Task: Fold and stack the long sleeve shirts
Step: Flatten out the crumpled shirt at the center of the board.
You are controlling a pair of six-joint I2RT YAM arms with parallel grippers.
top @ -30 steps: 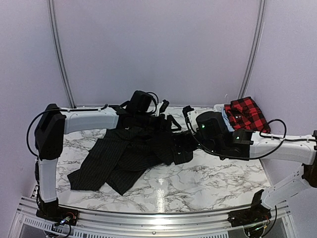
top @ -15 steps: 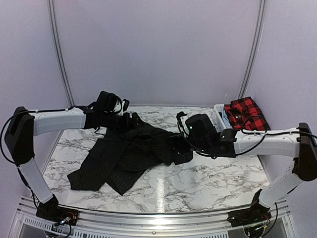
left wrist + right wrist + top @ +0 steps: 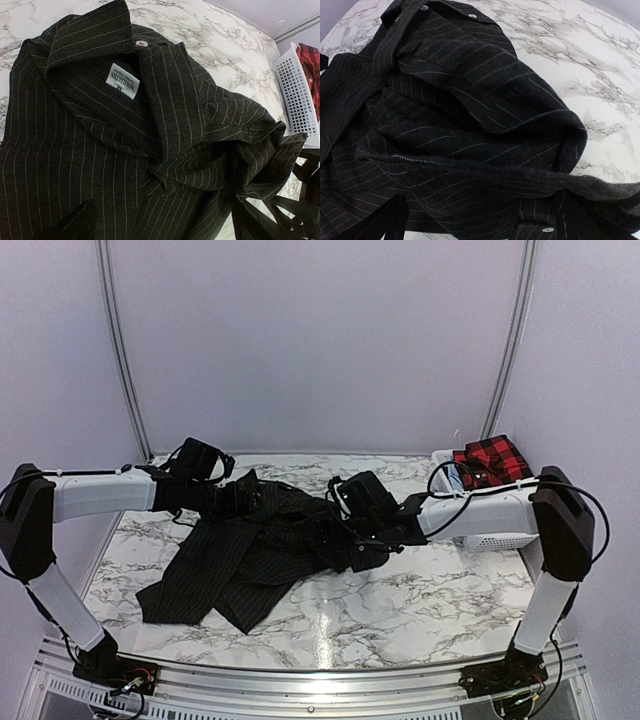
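Observation:
The label [image 3: 122,81] can be seen inside the gaping collar, so the black pinstriped shirt [image 3: 245,552] will have its back showing and its label hidden when the robot turns the collar over.
The black pinstriped shirt [image 3: 235,560] lies crumpled on the marble table, its collar and label facing up in the left wrist view [image 3: 122,80]. My left gripper [image 3: 238,500] is open, low over the collar end, with cloth below its spread fingers [image 3: 167,222]. My right gripper [image 3: 342,530] is open at the shirt's bunched right end; a fold of cloth lies across between its fingers [image 3: 485,220]. The red-and-black checked shirt [image 3: 492,462] sits folded in the white basket at the far right, and its edge shows in the left wrist view [image 3: 311,65].
The white lattice basket [image 3: 495,538] stands at the table's right back corner; it also shows in the left wrist view [image 3: 295,95]. Bare marble [image 3: 400,600] lies in front of and right of the black shirt. Pale walls close the back and sides.
Both arms have swung left. The left gripper moved from the table's middle to the shirt's collar end. The right gripper moved left onto the bunched cloth, and the shirt's top now reaches further left.

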